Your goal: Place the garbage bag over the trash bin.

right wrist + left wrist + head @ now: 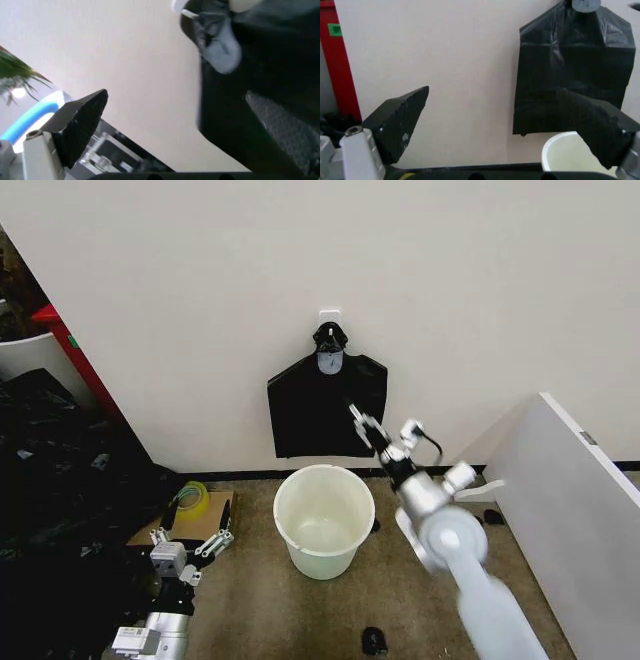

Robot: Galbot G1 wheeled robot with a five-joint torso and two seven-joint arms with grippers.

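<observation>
I can see a grey patch (330, 362) below the pinched neck. The front sheet (328, 412) will come away there and open into a bag's opening when I pull.
The trash bin (323, 520) is a round white bucket standing upright on the floor below the wall; its rim also shows in the left wrist view (560, 150). Above it a fan-shaped bunch of black bags (325, 410) hangs by a pinched neck from a white wall hook (329, 313). A single separate garbage bag is out of view. My right gripper (362, 425) is raised, open, at the bunch's lower right part; in its wrist view (176, 95) the black plastic (260, 67) lies by one finger. My left gripper (195, 532) rests low at the left, open and empty (493, 93).
A big heap of black plastic sheeting (60, 480) covers the floor at the left. A yellow-green tape roll (190, 498) lies on cardboard (148, 532) near the left gripper. A white panel (580, 510) slants along the right. A small black object (373, 640) lies on the carpet.
</observation>
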